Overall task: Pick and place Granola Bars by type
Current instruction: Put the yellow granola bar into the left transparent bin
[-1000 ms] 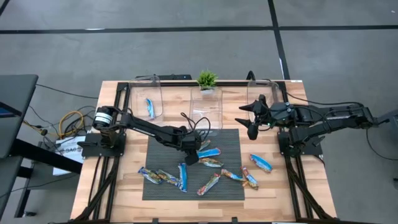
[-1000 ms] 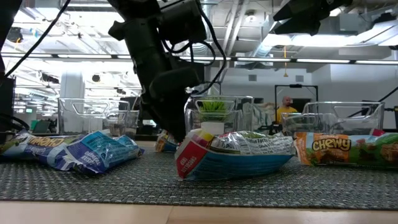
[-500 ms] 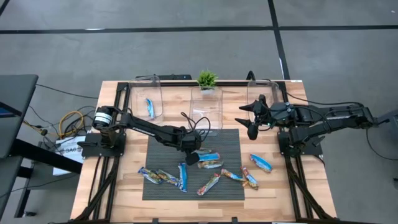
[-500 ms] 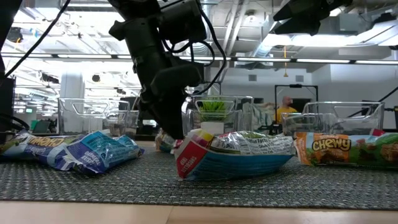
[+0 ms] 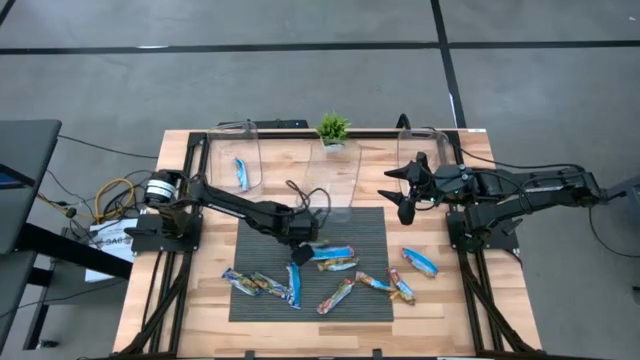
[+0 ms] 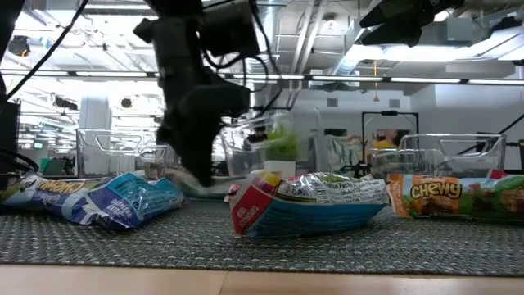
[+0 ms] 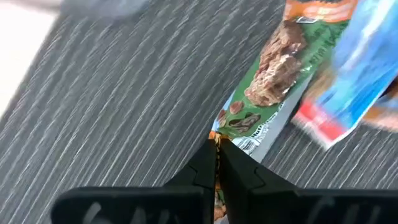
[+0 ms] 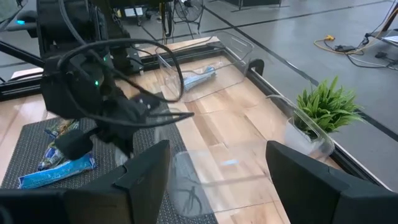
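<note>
My left gripper's fingers hold the orange/green bar's end (image 7: 235,126), and there is room (image 5: 226,170) beside the blue bar in the clear tub, so I should continue there and release.
Several granola bars lie on the dark mat (image 5: 370,225): blue, blue-and-white and orange/brown ones. One blue-and-white bar (image 5: 420,262) lies on the wood to the mat's right. One blue bar (image 5: 241,172) lies in the far left clear tub. My left gripper (image 5: 299,256) is low over the mat's middle, shut on an orange/green bar (image 7: 273,74), which lies next to a blue-and-white bar (image 5: 332,252). My right gripper (image 5: 404,196) hangs open and empty above the table's far right. My left gripper pinches the near end of the orange/green bar's wrapper (image 7: 231,127) between its two fingertips. The fingers slant down onto it and lie along the bar. The bar stretches away from the fingers over the mat, beside the blue-and-white bar (image 7: 354,81). Whether it is lifted does not show.
Three clear tubs stand along the table's far edge: left (image 5: 240,160), middle (image 5: 332,180) and right (image 5: 425,150). A small potted plant (image 5: 333,128) stands behind the middle one. Bare mat lies between the tubs and the bars.
My left gripper has moved a little toward the table's left edge, staying low over the mat. The blue-and-white bar beside it has slid a little toward the near edge. My right arm has kept still.
</note>
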